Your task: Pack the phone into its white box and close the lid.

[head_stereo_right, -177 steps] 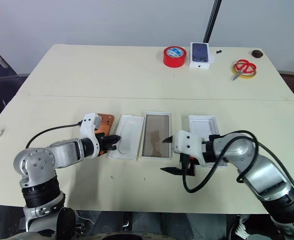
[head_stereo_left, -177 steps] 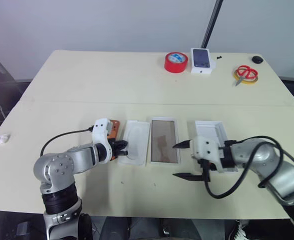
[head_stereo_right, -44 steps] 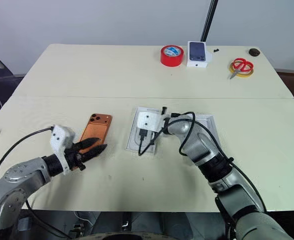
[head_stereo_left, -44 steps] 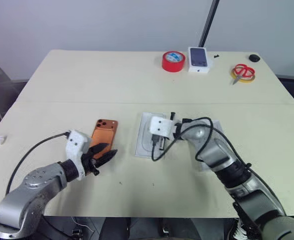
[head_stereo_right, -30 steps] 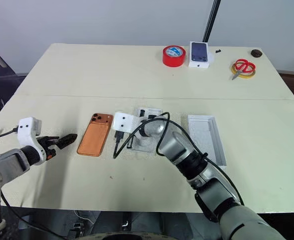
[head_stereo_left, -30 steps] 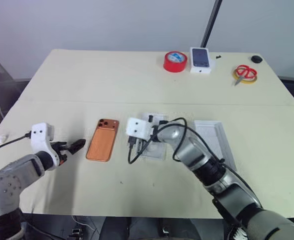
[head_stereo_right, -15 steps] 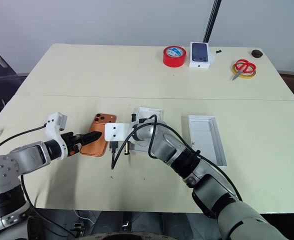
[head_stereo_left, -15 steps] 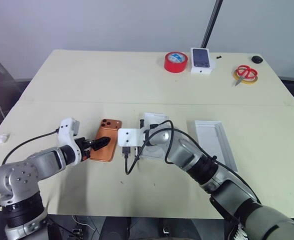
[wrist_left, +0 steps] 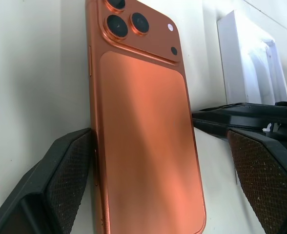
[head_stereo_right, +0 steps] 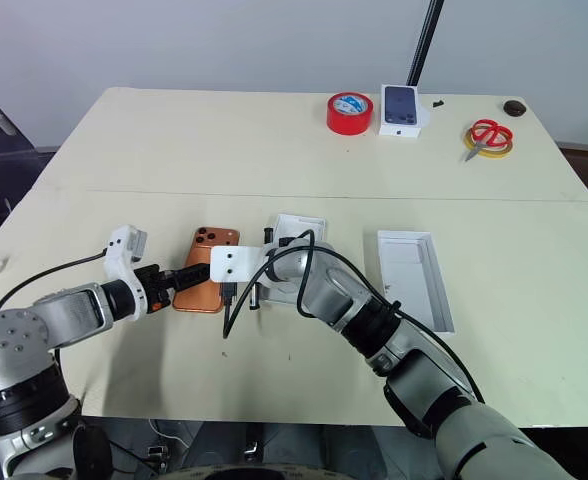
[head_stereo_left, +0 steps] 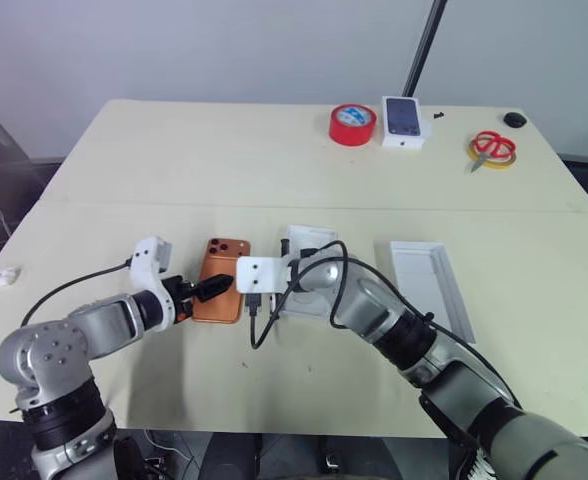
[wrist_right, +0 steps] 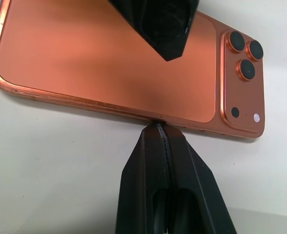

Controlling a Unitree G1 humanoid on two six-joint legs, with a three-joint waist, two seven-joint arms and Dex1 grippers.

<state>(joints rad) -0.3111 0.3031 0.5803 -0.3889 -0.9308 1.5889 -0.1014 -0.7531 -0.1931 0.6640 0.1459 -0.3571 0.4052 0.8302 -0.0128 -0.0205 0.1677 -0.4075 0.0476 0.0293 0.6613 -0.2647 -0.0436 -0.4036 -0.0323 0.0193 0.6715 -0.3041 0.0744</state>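
Note:
The orange phone will settle flat inside the white box when the robot lowers it, because the box has an empty hollow sunk inside its raised rim.
The orange phone lies flat on the table, back side up with its lenses toward the far side. My left gripper is open at the middle of its left long edge; one finger rests against that edge and the other hangs over the phone's back. My right gripper is shut, and its tips touch the middle of the phone's other long edge. Just right of the phone sits the white box, partly hidden behind my right arm. The lid lies open side up farther right.
Along the table's far edge are a red tape roll, a small white box with a phone picture, red-handled scissors and a small dark knob. A crumpled white scrap lies at the left edge.
My open left gripper swung in from the left and is now at the phone's left edge. My shut right gripper left the white box and came over to the phone's right edge, where it has stayed.

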